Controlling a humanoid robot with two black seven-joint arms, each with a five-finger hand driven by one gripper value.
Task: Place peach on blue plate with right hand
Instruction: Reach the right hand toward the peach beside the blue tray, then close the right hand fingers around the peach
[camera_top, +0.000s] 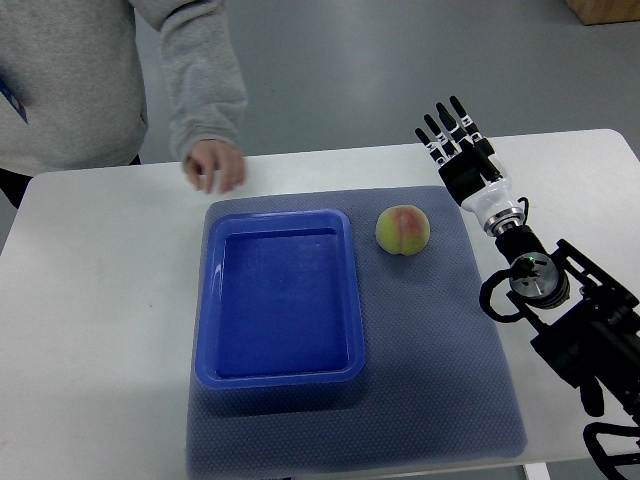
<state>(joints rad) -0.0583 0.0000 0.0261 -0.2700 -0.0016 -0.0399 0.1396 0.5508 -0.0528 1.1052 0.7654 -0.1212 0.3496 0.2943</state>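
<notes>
The fingers of my right gripper point past the peach to the table's far edge (412, 148). Next, I swing them back and close them around the peach from its side (418, 231).
A yellow-green peach with a pink blush (403, 230) lies on the grey-blue mat, just right of the blue plate's far right corner. The blue plate (212, 300) is a deep rectangular tray and holds nothing. My right hand (455, 135) is above the table's far right area, to the right of and beyond the peach, apart from it. Its black fingers (446, 122) are straight and spread, holding nothing. My left arm is out of view.
The grey-blue mat (440, 370) covers the middle of the white table (100, 330). A person in a grey sweater stands at the far left; their hand (215, 168) is moving above the table's edge just beyond the tray.
</notes>
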